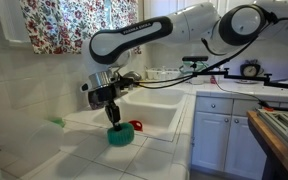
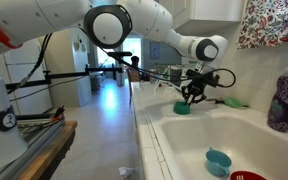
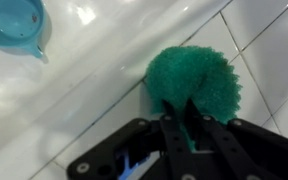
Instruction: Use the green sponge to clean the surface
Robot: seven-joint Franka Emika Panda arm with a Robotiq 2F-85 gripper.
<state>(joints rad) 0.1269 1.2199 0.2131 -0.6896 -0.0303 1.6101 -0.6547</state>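
I should move my gripper back toward my base and wipe the open white tiles [image 1: 79,144] away from the sink, because the green sponge is at the sink rim, where the tiles end.
The green sponge [image 3: 194,80] is a round teal puffy scrubber resting on the white tiled surface [image 3: 269,60] right beside the sink rim. My gripper [image 3: 182,112] is shut on the sponge, its two black fingers pinching the near side. In both exterior views the gripper [image 1: 112,116] points down at a slight tilt onto the sponge [image 1: 118,137], which sits on the countertop [image 1: 94,160] at the sink's front corner. The sponge also shows in an exterior view [image 2: 182,108] under the gripper [image 2: 190,97].
A white sink basin [image 1: 154,110] lies beside the sponge. A small red object [image 1: 137,125] sits near it. A blue bowl [image 3: 14,25] lies in the basin, also in an exterior view [image 2: 218,161]. A pale green thing [image 1: 56,122] lies by the wall. A purple bottle [image 2: 281,100] stands at the sink.
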